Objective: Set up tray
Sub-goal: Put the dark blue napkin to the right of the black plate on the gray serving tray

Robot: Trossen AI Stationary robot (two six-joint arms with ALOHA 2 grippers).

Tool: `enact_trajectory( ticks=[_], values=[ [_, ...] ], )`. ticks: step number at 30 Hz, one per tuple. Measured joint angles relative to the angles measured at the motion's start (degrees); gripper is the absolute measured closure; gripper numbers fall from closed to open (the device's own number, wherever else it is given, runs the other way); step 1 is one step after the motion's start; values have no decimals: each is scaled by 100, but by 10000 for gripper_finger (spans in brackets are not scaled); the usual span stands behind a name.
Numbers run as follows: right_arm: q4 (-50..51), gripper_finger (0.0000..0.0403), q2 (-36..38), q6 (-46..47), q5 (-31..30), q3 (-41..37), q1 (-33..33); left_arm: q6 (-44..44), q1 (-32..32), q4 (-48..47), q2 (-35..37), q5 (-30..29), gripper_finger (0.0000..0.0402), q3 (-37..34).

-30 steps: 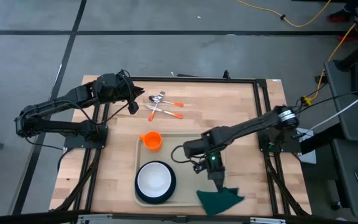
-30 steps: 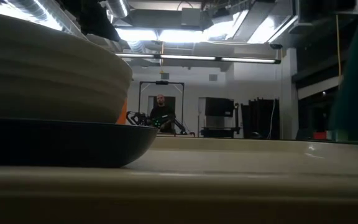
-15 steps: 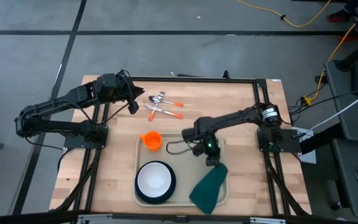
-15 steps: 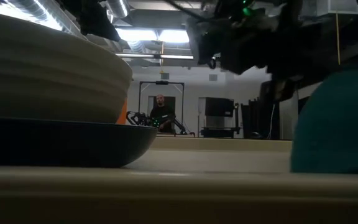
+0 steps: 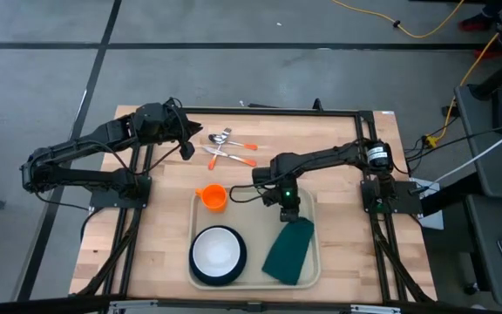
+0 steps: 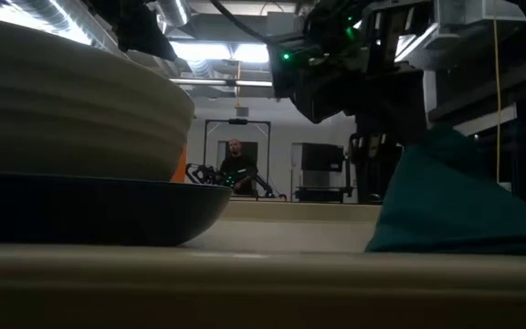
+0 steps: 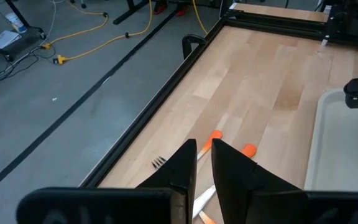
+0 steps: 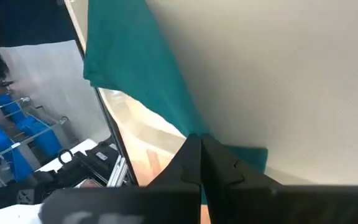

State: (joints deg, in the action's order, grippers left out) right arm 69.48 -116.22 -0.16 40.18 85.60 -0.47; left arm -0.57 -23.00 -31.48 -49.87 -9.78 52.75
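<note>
Next, I lay the napkin's far end flat with my right gripper, because that end sticks up in a peak. Then I should press down on the napkin's top with the gripper's fingers closed.
The beige tray lies on the wooden table near its front edge. In its left half a white bowl sits on a dark plate, with an orange cup at its far left corner. The dark green napkin lies in the tray's right half. My right gripper is over the napkin's far end and shut on it. My left gripper is slightly open and empty at the table's far left, beside orange-handled cutlery. My right gripper pinches the napkin's far end between its two fingers, coming from above and pointing down. That end is lifted into a peak. The rest of the napkin slopes down and lies on the tray.
The orange-handled cutlery lies on bare wood beyond the tray, and it also shows in the left wrist view. A black frame runs along the table's sides. There is bare wood to the left of the tray. A person sits far behind the table.
My right gripper has moved from the tray's near right corner toward the table's far edge and a little left, dragging the napkin. The napkin, bunched off the tray's near right corner before, now lies stretched out on the tray's right half.
</note>
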Motion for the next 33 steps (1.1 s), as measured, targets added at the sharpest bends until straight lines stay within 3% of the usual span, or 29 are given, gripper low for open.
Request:
enact_trajectory(
  ticks=[4,9,22,28,33],
  values=[
    [-228,393,0,31,-183,0,0,34,1,0,0,0,357,0],
    [-397,345,0,66,-334,0,-19,37,0,0,0,0,359,0],
    [-613,275,0,122,-1419,2,-314,41,1,0,0,0,359,0],
    [-615,260,0,494,-909,4,-509,39,2,0,0,0,360,0],
    [-367,298,0,733,-405,7,-357,39,0,1,0,-12,358,0]
  ],
)
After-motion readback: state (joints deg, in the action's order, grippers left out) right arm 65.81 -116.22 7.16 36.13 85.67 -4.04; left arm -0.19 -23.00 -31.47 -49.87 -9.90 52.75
